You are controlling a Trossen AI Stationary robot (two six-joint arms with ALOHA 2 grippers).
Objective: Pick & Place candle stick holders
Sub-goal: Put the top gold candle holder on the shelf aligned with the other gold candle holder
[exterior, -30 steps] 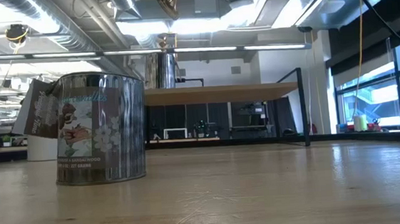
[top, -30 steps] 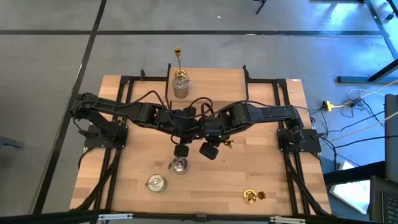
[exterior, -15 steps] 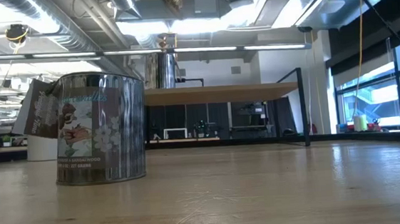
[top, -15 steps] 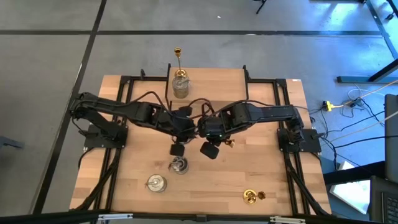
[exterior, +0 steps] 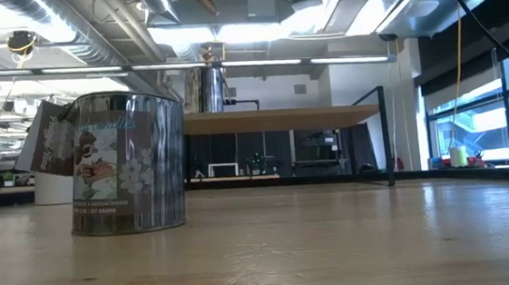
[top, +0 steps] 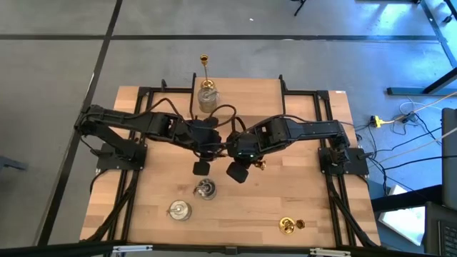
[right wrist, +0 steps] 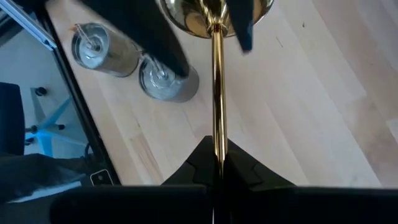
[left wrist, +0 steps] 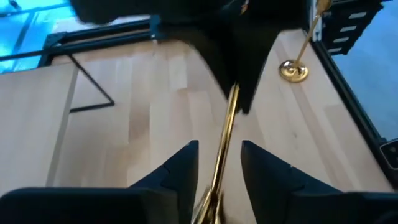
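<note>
The gold holder [right wrist: 219, 106] is tipped over in the robot's right gripper, so the left gripper should grasp the holder's stem [right wrist: 216, 43] close to the base and turn the holder upright.
A gold candle stick holder [right wrist: 217, 93] hangs in the air over the table's middle, with my right gripper [right wrist: 217, 163] shut on it. Its round base [right wrist: 214, 15] is at the end away from that gripper. My left gripper [left wrist: 219, 163] is open, one finger on each side of the slim stem [left wrist: 227, 127] near the base, with a gap showing on both sides. In the high view the two grippers, left [top: 202, 168] and right [top: 238, 171], meet at mid-table. Two squat silvery candle tins [top: 206, 189] [top: 179, 210] stand on the near left of the table. My right gripper pinches the gold holder's slim stem [right wrist: 217, 144] between its two fingers, well away from the round base. The fingers slant steeply down. The holder is lifted clear of the table, and the stem runs on from the fingers to the base.
Another gold holder [top: 287, 225] is at the near right corner, also seen in the left wrist view [left wrist: 292, 70]. A third gold one [top: 204, 61] rises at the far edge behind a labelled tin can [top: 207, 100] [exterior: 129, 161]. Bare wood lies at the right.
My left gripper has drawn back a little toward the table's left and far side and risen slightly. The gold holder stays in the air in my right gripper.
</note>
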